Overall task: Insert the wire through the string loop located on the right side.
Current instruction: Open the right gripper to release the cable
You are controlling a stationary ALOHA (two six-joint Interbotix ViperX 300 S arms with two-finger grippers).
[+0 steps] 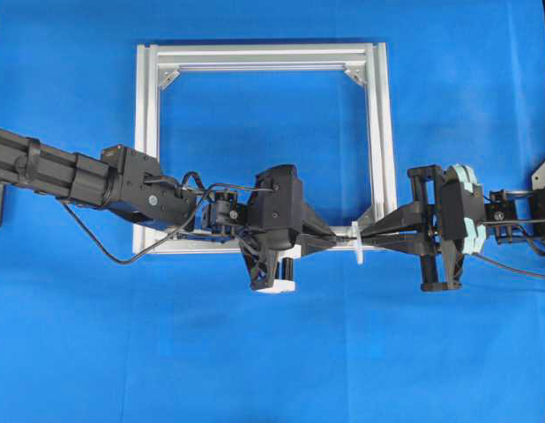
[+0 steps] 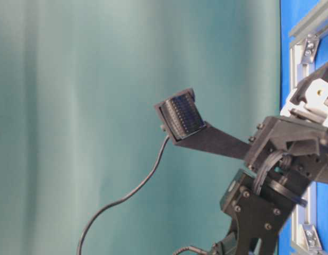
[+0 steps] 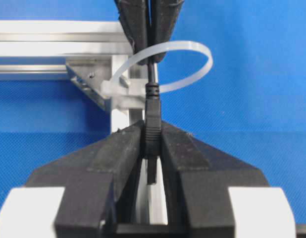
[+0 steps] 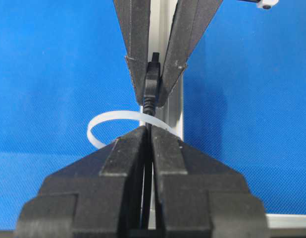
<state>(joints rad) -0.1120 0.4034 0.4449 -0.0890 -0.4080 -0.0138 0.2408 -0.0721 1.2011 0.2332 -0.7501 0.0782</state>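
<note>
The wire point(image 4: 148, 120) is held in my closed right gripper by the string loop, so next I open that gripper before my left gripper pulls the plug point(image 4: 152, 79) away.
The wire's dark plug point(image 3: 153, 116) stands upright between the tips of my left gripper point(image 3: 153, 128), which is shut on it. From the plug the thin wire point(image 3: 151, 74) runs through the white string loop point(image 3: 205, 52) into my right gripper point(image 3: 149, 52). The right wrist view shows my right gripper point(image 4: 149, 130) shut on the wire just before the string loop point(image 4: 96, 124), with the plug point(image 4: 152, 82) in the left gripper point(image 4: 153, 96) beyond it. Overhead, the left gripper point(image 1: 343, 238) and right gripper point(image 1: 366, 236) meet tip to tip at the string loop point(image 1: 356, 253), by the frame's lower right corner.
The silver aluminium frame point(image 1: 264, 55) lies flat on the blue cloth, its front bar running under the loop. A corner bracket point(image 3: 86, 82) sits just behind and to the right of the loop. In the table-level view a thin black cable point(image 2: 127, 197) hangs from a wrist camera point(image 2: 182, 114).
</note>
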